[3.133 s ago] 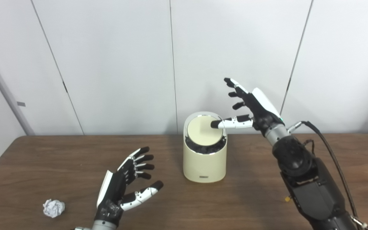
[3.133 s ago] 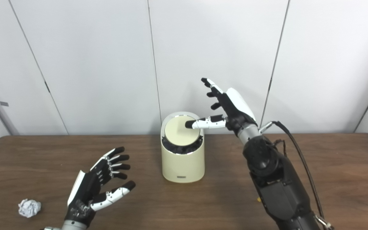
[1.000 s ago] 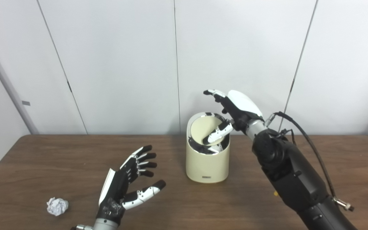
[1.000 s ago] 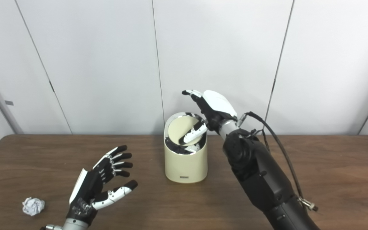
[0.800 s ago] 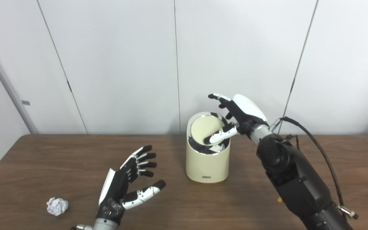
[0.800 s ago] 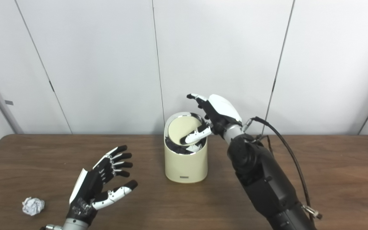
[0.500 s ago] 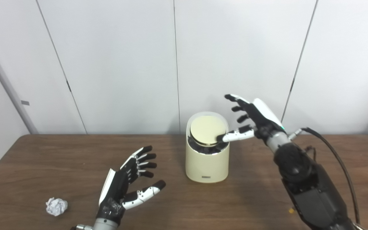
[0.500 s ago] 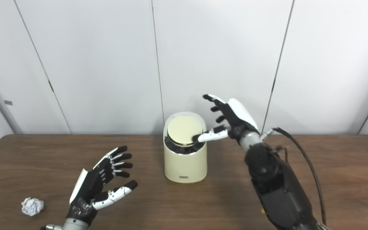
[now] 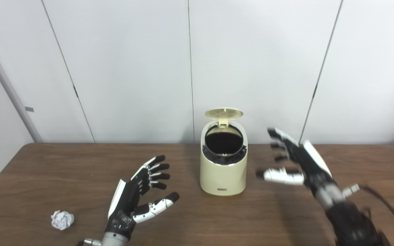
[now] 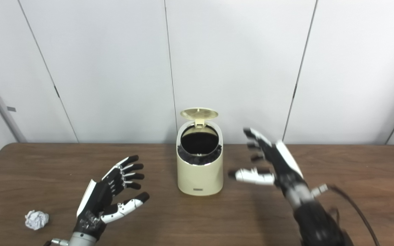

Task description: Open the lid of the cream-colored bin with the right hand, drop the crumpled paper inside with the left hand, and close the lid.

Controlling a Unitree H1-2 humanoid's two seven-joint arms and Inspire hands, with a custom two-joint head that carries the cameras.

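My gripper will drop in the crumpled paper, and the lid (image 9: 224, 113) will stay open then because it stands on its rear hinge (image 9: 223, 122), free of my right hand.
The cream-colored bin (image 9: 223, 172) stands at the middle back of the brown table (image 9: 46, 171). Its round lid (image 9: 224, 113) is flipped up on its rear hinge, and the dark lined opening (image 9: 223, 142) shows. My right hand (image 9: 296, 164) hangs open to the right of the bin, blurred by motion, holding nothing. My left hand (image 9: 139, 194) is open above the table, left of the bin, palm turned inward. The crumpled paper (image 9: 62, 219) lies on the table at the front left, apart from the left hand.
White wall panels (image 9: 251, 51) rise right behind the bin and the table's back edge. A black cable (image 10: 354, 208) trails from my right forearm.
The lid has sprung up from shut to fully open. My right hand has left the lid and dropped down and to the right. The left hand and paper have stayed put.
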